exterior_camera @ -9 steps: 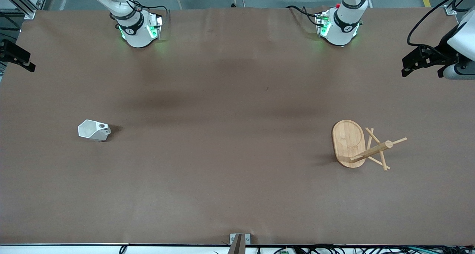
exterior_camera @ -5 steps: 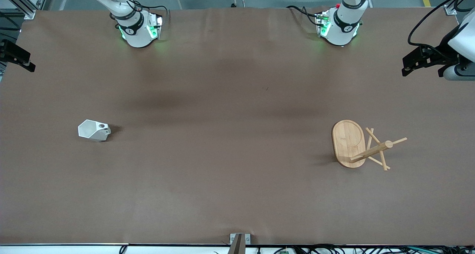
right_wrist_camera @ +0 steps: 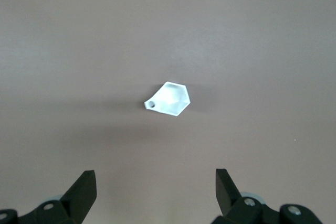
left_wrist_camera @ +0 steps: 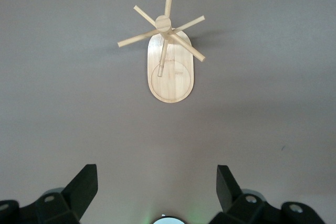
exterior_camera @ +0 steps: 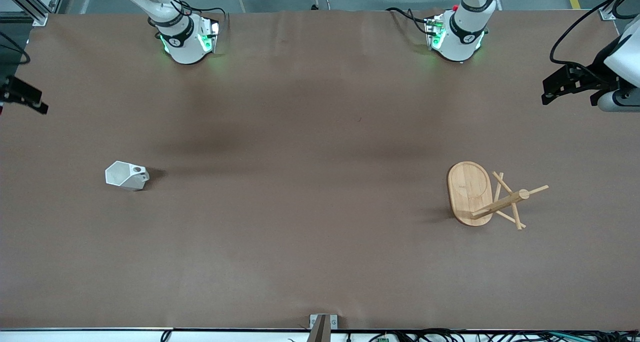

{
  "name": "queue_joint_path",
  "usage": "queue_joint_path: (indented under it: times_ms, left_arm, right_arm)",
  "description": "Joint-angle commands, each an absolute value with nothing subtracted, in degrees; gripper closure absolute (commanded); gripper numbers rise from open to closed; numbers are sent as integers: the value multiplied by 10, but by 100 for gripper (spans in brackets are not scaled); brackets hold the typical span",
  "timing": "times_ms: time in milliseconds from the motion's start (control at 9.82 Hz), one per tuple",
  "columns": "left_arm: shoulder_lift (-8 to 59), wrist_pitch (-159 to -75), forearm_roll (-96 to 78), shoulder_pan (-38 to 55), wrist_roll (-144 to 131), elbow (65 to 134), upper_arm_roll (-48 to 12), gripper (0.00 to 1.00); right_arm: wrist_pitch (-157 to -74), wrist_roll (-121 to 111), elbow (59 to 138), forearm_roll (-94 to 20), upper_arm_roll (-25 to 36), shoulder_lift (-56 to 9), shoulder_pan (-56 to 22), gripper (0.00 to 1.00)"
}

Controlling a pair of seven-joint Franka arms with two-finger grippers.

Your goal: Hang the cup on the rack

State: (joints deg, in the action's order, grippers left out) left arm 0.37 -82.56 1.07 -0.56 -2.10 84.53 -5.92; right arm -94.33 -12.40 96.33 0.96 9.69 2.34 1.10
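Note:
I should keep moving in with my open right gripper, which the white cup's opening point(right_wrist_camera: 170, 99) faces, until my fingers straddle the cup's side point(right_wrist_camera: 187, 95) opposite its handle.
The white faceted cup point(exterior_camera: 126, 176) point(right_wrist_camera: 170, 99) stands upright on the brown table toward the right arm's end, its open mouth facing up, with the round hole of its handle showing. The bamboo rack point(exterior_camera: 480, 197) point(left_wrist_camera: 169, 66) stands on its oval base toward the left arm's end, its pegs fanning out from the post. My right gripper point(exterior_camera: 37, 104) point(right_wrist_camera: 156, 182) hangs open and high over the table edge at the cup's end, with nothing in it. My left gripper point(exterior_camera: 546, 93) point(left_wrist_camera: 157, 182) hangs open and high over the edge at the rack's end, also holding nothing.
Both arm bases point(exterior_camera: 187, 37) point(exterior_camera: 457, 34) stand along the table edge farthest from the front camera. A small metal bracket point(exterior_camera: 322, 324) sits at the middle of the nearest edge, with cables below it. Bare brown table point(exterior_camera: 310, 182) lies between cup and rack.
The right gripper has shifted a little lower in the front view. The left gripper has barely moved. Cup and rack have stayed put.

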Motion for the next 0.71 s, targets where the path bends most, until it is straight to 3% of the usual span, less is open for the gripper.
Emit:
queue_joint_path:
  times_ms: [0, 305, 611]
  left_arm:
    - [17, -814, 4, -10, -7, 843, -62, 0]
    - [18, -814, 5, -4, -8, 844, -63, 0]
    - [21, -814, 7, -2, -10, 843, -63, 0]
  right_arm:
    - [-1063, -203, 1060, 8, 141, 19, 11, 0]
    - [-1187, -302, 1119, 4, 175, -52, 13, 7]
    - [-1227, -348, 1122, -76, 184, -132, 18, 7]
